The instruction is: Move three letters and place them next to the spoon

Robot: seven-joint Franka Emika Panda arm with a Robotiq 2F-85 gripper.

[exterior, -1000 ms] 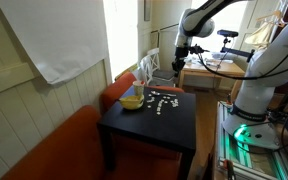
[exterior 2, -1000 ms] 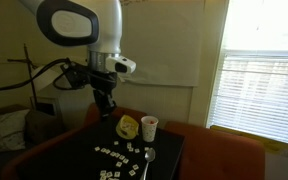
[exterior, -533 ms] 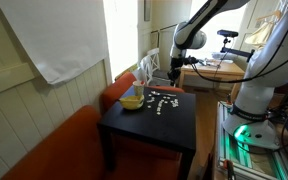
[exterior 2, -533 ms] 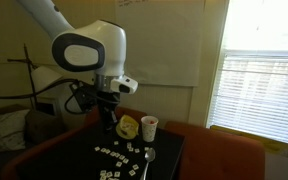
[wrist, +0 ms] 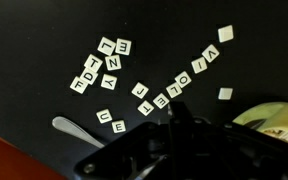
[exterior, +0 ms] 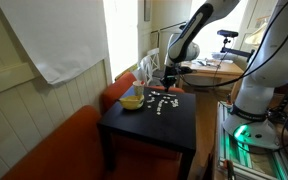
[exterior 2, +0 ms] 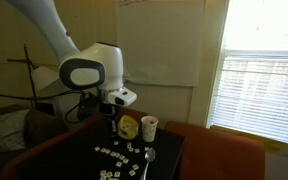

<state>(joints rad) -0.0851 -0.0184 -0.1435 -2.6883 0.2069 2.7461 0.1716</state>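
My gripper needs to turn in line with the row of letters (wrist: pixel 183 79), which slants across it, before it goes down onto a letter (wrist: pixel 161 100) near the row's spoon end.
Several tiny white letters (wrist: pixel 112 62) lie scattered on the black table (wrist: pixel 24 40), with more in a diagonal row (wrist: pixel 184 78). They also show in both exterior views (exterior: pixel 161 100) (exterior 2: pixel 114 152). A grey spoon (wrist: pixel 76 128) lies by the letters at the lower left of the wrist view, and near the table's front edge in an exterior view (exterior 2: pixel 149 160). My gripper (wrist: pixel 179 118) hangs above the table between the letters and the yellow bowl (wrist: pixel 272 114). Its fingers look closed together and empty. It shows in both exterior views (exterior: pixel 169 80) (exterior 2: pixel 111 122).
The yellow bowl (exterior: pixel 132 100) (exterior 2: pixel 129 127) and a white cup (exterior 2: pixel 149 127) stand at the table's far side. An orange sofa (exterior: pixel 54 150) runs beside the table. A window with blinds (exterior 2: pixel 259 90) is close by.
The arm has come down from well above the table to just over the letters near the yellow bowl. The letters, spoon and bowl have not moved.
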